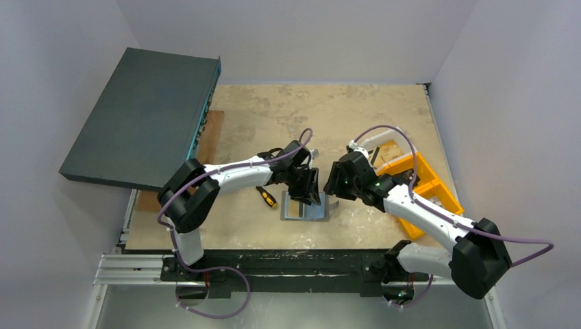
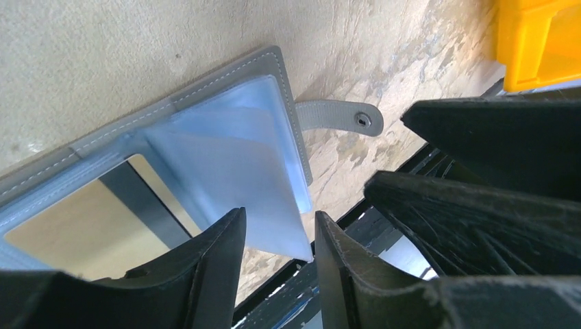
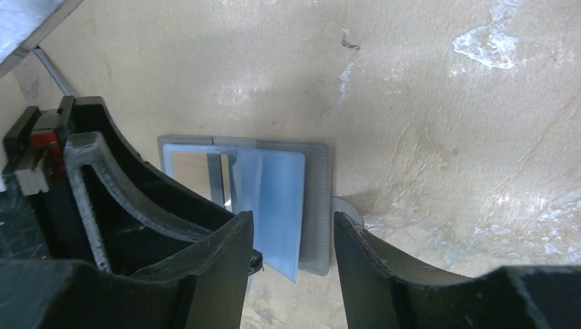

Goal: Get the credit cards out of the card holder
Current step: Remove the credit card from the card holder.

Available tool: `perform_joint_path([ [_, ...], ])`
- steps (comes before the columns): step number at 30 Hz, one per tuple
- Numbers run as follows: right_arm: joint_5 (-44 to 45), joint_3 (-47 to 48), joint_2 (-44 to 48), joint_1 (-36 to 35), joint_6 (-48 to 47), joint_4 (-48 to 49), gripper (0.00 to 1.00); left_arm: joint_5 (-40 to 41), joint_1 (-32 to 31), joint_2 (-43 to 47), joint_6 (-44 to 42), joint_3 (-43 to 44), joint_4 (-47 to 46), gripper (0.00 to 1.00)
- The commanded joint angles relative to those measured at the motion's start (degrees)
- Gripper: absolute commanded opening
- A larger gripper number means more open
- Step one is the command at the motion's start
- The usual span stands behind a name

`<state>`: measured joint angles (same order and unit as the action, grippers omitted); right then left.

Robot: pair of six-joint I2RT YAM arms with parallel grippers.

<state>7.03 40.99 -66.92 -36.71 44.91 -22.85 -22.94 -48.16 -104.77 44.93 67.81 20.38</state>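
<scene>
The pale blue sleeve (image 2: 236, 171) looks empty while the beige credit card (image 2: 92, 223) lies in its pocket, so next my left gripper leaves the sleeve alone and pushes on the card.
The grey card holder (image 1: 305, 209) lies open on the table, closing tab (image 2: 342, 116) out to one side. A pale blue sleeve (image 2: 253, 164) stands up from its right half. A beige credit card (image 2: 75, 226) with a dark stripe shows in the left half. My left gripper (image 2: 279, 236) hovers just over the holder, open, with the sleeve's free corner between its fingers and a gap around it. My right gripper (image 3: 293, 229) is open too, above the holder's right edge (image 3: 316, 205) and the sleeve (image 3: 277, 199). In the top view both grippers, left (image 1: 312, 186) and right (image 1: 334, 181), meet over the holder.
A small yellow and black screwdriver (image 1: 267, 197) lies left of the holder. Orange bins (image 1: 418, 185) stand at the right, under the right arm. A large dark flat box (image 1: 144, 116) leans at the back left over a wooden board (image 1: 209, 133).
</scene>
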Motion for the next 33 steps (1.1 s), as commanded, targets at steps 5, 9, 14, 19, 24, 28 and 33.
perform_joint_path([
  [5,2.66,-0.52,2.81,0.48,-0.27,-2.35,0.47,-4.31,-0.53,-5.33,2.45,4.39,-3.74,0.45],
  [9,2.82,-0.64,3.66,0.52,-0.08,-2.81,0.47,-5.08,-0.66,-7.96,3.24,5.47,-3.77,0.46],
  [14,1.66,-0.64,3.95,0.58,0.11,-2.73,0.47,-3.87,-0.62,-7.24,3.1,5.67,-2.43,0.43],
  [19,0.22,0.39,4.57,0.52,-0.23,-2.76,0.46,-0.54,-0.51,-3.63,1.13,6.43,1.56,0.39],
  [24,-0.87,2.05,4.16,0.41,-1.41,-2.37,0.46,2.77,0.68,0.52,-0.46,5.85,4.9,0.35],
  [28,-2.85,2.65,3.71,-0.03,-1.34,-1.02,0.46,4.87,2.06,3.82,-1.56,3.82,7.02,0.33],
  [33,-5.85,3.92,0.7,-2.34,-0.94,2.0,0.45,9.93,4.14,8.68,-3.03,-0.06,10.59,0.32],
])
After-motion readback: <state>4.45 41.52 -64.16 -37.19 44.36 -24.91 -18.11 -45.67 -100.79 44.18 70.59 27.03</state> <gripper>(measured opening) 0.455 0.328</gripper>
